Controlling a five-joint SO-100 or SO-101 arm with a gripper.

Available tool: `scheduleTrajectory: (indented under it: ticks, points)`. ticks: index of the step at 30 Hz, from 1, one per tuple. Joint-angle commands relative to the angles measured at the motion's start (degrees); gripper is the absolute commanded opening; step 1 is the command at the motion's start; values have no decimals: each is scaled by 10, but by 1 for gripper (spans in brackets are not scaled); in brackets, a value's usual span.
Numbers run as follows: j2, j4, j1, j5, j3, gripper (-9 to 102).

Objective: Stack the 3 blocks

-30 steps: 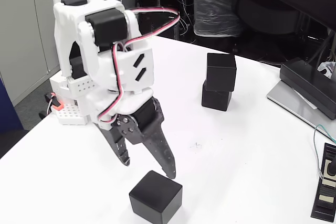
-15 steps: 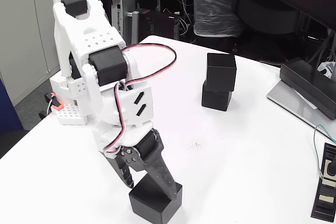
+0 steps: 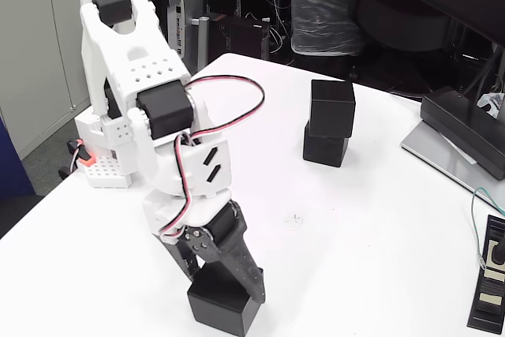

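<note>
The upper block [image 3: 331, 110] should twist but stay up when I add the third block, because it rests crooked on the lower block [image 3: 327, 136].
Two black blocks stand stacked at the back of the white table [image 3: 371, 219], the upper block [image 3: 332, 108] sitting slightly askew on the lower block [image 3: 324, 149]. A third black block [image 3: 223, 310] rests on the table at the front edge. My gripper [image 3: 222, 286] points down over this block. Its jaws are spread about as wide as the block, with one dark finger [image 3: 186, 262] at the block's back left corner and the other finger [image 3: 247, 278] along its right side. The block's top face is partly hidden by the fingers.
The arm's white base [image 3: 102, 167] stands at the table's left edge. A closed laptop [image 3: 450, 155] with a black box [image 3: 465, 128] on it lies at the right edge, a flat black labelled device [image 3: 491, 286] at the front right. Cluttered shelves and a bagged item stand behind.
The arm has bent down and lowered the gripper from above the table onto the front block. The fingers now straddle it, and the block has shifted slightly to the left.
</note>
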Motion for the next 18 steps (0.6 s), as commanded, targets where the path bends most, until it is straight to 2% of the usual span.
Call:
scheduleTrajectory:
  ticks: [1,9,18]
  points:
    - [2,-2,2,-6,9,31]
    - [2,-3,2,-6,25,29]
    - [3,-3,5,1,33,3]
